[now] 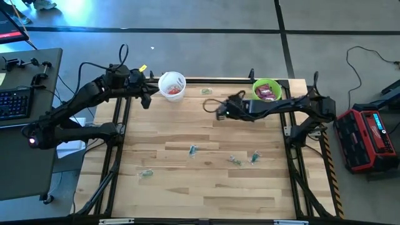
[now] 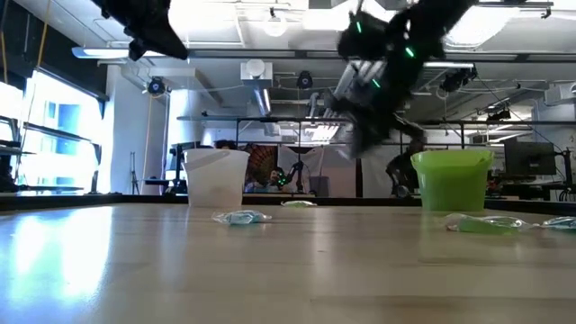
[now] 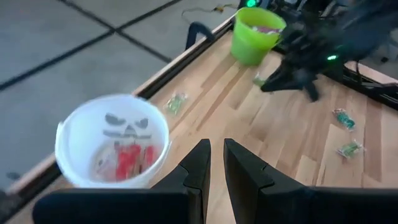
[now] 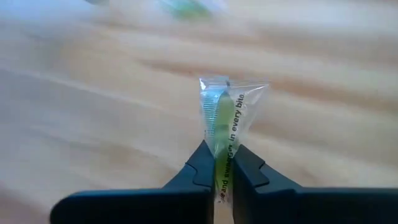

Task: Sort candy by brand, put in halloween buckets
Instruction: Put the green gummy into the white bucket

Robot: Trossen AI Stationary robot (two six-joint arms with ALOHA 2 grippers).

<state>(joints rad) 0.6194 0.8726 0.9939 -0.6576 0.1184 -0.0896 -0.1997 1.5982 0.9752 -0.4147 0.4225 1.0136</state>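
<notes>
I go on moving my right gripper over the white bucket's opening (image 1: pixel 172 82) and let go there, as the green candy (image 4: pixel 229 115) is lifted and that opening is clear of my left gripper.
My right gripper (image 4: pixel 217 167) is shut on a small clear-wrapped green candy (image 4: pixel 222 111); in the high view it hovers over the far middle of the table (image 1: pixel 217 111), left of the lime green bucket (image 1: pixel 267 89). That bucket holds magenta packets. The white bucket (image 1: pixel 172 85) with a painted face (image 3: pixel 112 140) holds red pieces. My left gripper (image 3: pixel 216 155) waits just left of the white bucket, its fingers nearly together with nothing between them. Several more clear-wrapped candies lie on the wood (image 1: pixel 192 149) (image 1: pixel 234 160) (image 1: pixel 255 156). My right gripper pinches the candy's clear wrapper (image 4: pixel 219 152) between its two fingertips, at the wrapper's end nearest the gripper. The fingers slant down from the table's right side. The rest of the candy sticks out beyond the fingertips, lifted clear of the wood.
One candy lies by the far edge between the buckets (image 1: pixel 207 91) and another near the left front (image 1: pixel 146 174). The near edge of the table (image 1: pixel 206 194) is bare wood. A keyboard desk (image 1: pixel 15 103) stands left of the table; a red case (image 1: pixel 369 134) stands right.
</notes>
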